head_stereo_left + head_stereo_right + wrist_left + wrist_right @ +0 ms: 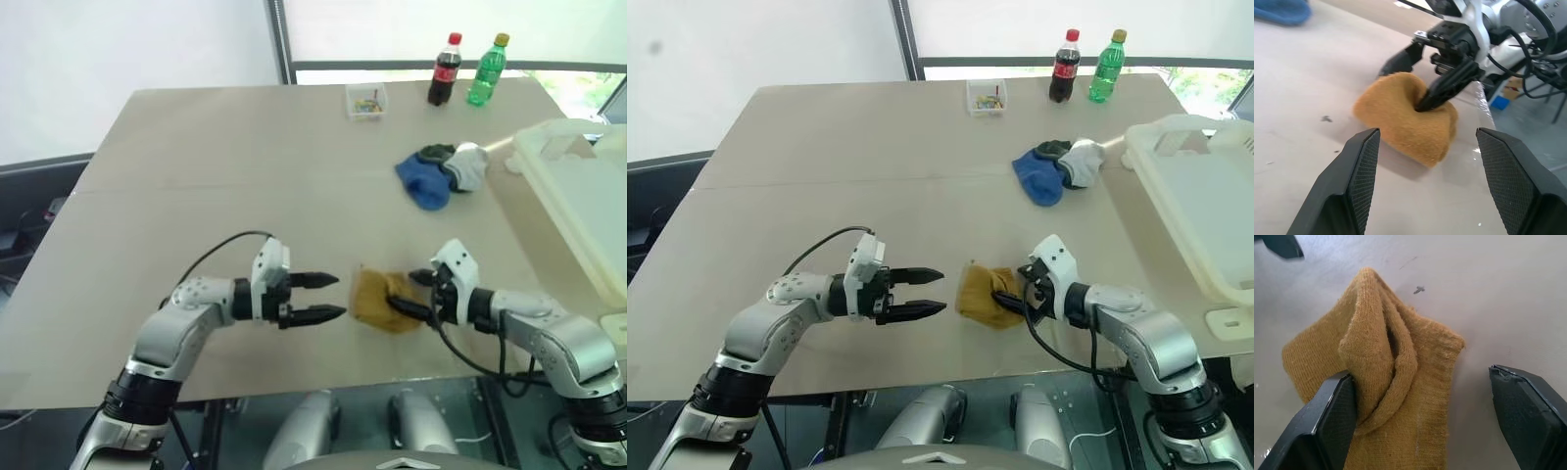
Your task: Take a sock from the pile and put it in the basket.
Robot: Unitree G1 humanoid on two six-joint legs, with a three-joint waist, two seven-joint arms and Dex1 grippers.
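Observation:
I expect the mustard-yellow sock [383, 301] to stay a compact bundle when I lift it into the basket, since a thick fold [1382, 360] is tucked over the sock's middle.
A mustard-yellow sock [380, 300] lies crumpled near the table's front edge, apart from the pile [440, 172] of blue, dark and white-grey socks farther back. My right gripper [409, 292] is open at the sock's right side. One of its fingers [1332, 416] presses into a fold of the sock [1386, 357], while the other stands clear on bare table. My left gripper [339, 296] is open, points at the sock from its left and stays a short way off. The cream basket [1200, 196] stands at the table's right edge.
A small clear box [365, 101] of colourful bits, a cola bottle [445, 69] and a green bottle [487, 70] stand at the far edge. The table's front edge [392, 377] runs just in front of the sock and both grippers.

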